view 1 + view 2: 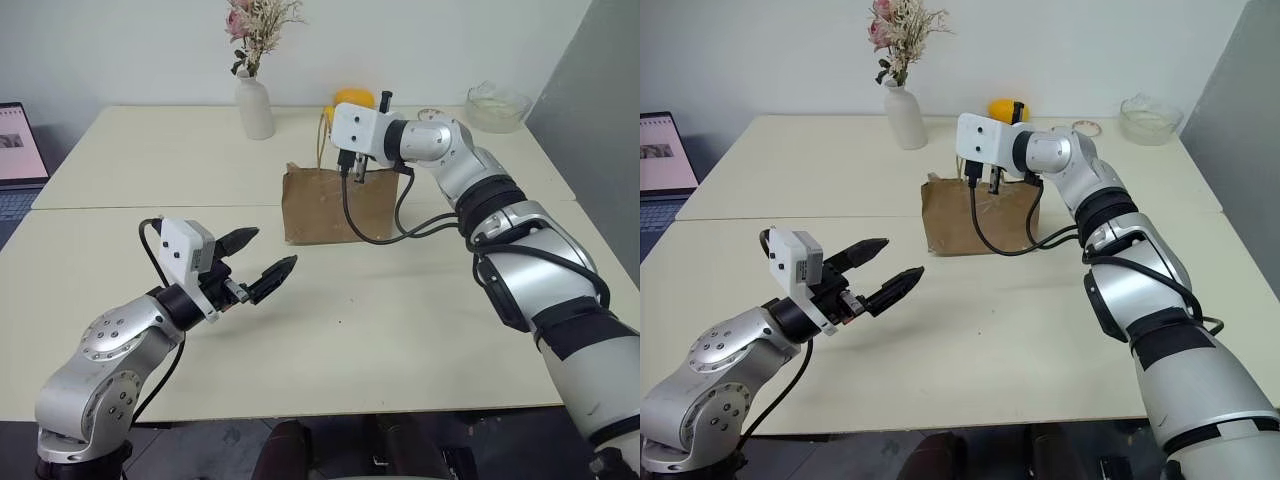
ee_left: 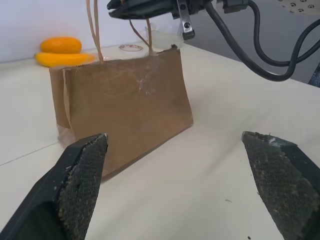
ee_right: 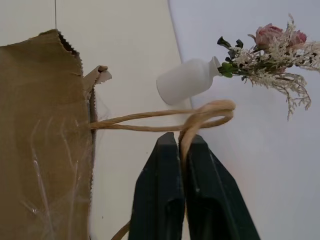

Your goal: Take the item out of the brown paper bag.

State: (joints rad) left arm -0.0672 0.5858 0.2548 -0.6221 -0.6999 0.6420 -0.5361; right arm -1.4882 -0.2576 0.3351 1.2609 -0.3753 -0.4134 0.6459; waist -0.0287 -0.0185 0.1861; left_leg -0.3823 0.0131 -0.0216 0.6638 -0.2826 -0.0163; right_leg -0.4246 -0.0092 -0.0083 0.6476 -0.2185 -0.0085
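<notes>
My right gripper should free the bag's handle loop and my left gripper should tip the bag over from behind, because the brown paper bag stands upright [image 1: 338, 212] with its opening up.
The brown paper bag [image 1: 325, 208] stands upright on the middle of the table, creased, with its tan loop handles [image 3: 200, 117] raised. My right gripper [image 3: 181, 137] is above the bag's top edge, shut on a handle loop pinched between its black fingers [image 3: 160, 185]. It also appears over the bag in the left wrist view [image 2: 142, 7]. My left gripper [image 1: 274, 248] hovers open over the near left of the table, pointing toward the bag and well short of it, with nothing between its fingers [image 2: 80, 185]. The item is hidden from view.
A white vase [image 1: 255, 105] of dried flowers stands behind and left of the bag. A banana [image 2: 62, 60] and an orange fruit [image 2: 60, 45] lie behind the bag. A glass bowl [image 1: 497, 105] sits at the far right, a laptop [image 1: 15, 150] at the far left.
</notes>
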